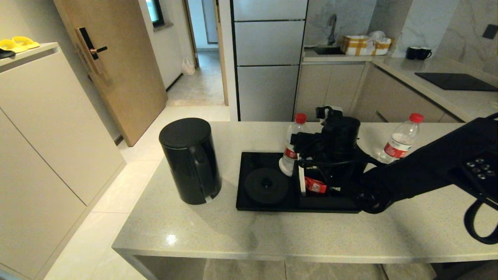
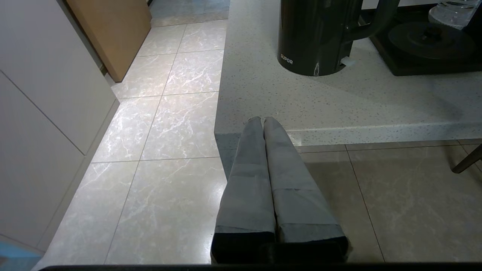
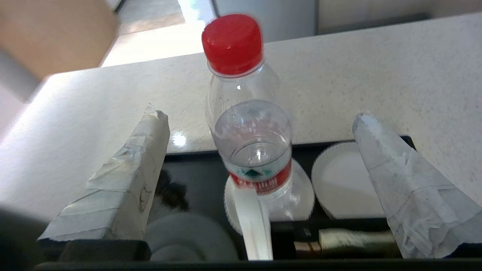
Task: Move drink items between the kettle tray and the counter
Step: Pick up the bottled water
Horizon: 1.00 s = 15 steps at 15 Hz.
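Note:
My right gripper should keep reaching forward to the tray's red-capped bottle (image 3: pixel 251 119), which stands upright in line with the gripper's open gap, until the fingers are on either side of its body (image 1: pixel 289 150). Then the fingers should close.
The black kettle (image 1: pixel 190 159) (image 2: pixel 316 37) stands on the beige counter (image 1: pixel 272 237), left of the black kettle tray (image 1: pixel 252 161), whose round base (image 1: pixel 266 186) is bare. One red-capped bottle (image 1: pixel 292 144) (image 3: pixel 250 124) stands upright on a white coaster at the tray's far side. My right gripper (image 3: pixel 259 116) hovers over the tray, open, its fingers either side of this bottle and a little short of it. The second bottle (image 1: pixel 400 139) stands on the counter right of the tray. My left gripper (image 2: pixel 262 120) is shut and empty, in front of the counter's near edge, by the left corner.
A white divider strip (image 1: pixel 301 179) and red sachets (image 1: pixel 315 186) sit in the tray's compartment. A second white coaster (image 3: pixel 339 184) lies bare beside the bottle. Two black mugs (image 1: pixel 418 53) and a hob panel (image 1: pixel 455 81) are on the far worktop.

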Available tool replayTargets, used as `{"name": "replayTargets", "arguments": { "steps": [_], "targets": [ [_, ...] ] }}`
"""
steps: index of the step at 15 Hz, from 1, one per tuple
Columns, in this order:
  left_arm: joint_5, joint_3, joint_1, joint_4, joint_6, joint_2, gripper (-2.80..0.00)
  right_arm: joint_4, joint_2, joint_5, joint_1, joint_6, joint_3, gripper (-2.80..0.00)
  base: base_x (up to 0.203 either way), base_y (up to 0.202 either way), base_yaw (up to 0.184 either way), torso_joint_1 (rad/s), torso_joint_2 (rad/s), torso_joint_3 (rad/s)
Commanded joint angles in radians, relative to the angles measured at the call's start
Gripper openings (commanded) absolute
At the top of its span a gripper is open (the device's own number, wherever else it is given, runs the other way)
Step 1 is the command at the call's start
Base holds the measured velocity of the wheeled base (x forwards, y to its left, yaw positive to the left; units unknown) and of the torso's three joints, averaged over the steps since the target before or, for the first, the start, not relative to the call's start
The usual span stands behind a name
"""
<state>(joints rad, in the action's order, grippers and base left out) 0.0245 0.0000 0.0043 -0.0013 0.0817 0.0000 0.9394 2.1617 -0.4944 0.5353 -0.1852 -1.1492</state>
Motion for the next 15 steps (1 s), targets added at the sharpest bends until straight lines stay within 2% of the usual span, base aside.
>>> {"name": "replayTargets", "arguments": {
  "steps": [1,6,12,15],
  "targets": [
    [-0.001,0.000,0.000,0.000,0.000,0.000,-2.80,0.002,0.092,-0.014,0.000,0.018,-0.079,0.00,0.000,0.000,0.000,0.000,0.00,0.000],
    [0.000,0.000,0.000,0.000,0.001,0.000,-2.80,-0.101,0.215,-0.026,-0.021,0.036,-0.318,0.00,0.000,0.000,0.000,0.000,0.00,0.000],
    [-0.001,0.000,0.000,0.000,0.001,0.000,-2.80,-0.179,0.326,-0.028,-0.079,0.043,-0.503,0.00,0.000,0.000,0.000,0.000,0.00,0.000],
    [-0.001,0.000,0.000,0.000,0.000,0.000,-2.80,-0.207,0.343,-0.027,-0.081,0.043,-0.533,0.00,0.000,0.000,0.000,0.000,0.00,0.000]
  ]
}}
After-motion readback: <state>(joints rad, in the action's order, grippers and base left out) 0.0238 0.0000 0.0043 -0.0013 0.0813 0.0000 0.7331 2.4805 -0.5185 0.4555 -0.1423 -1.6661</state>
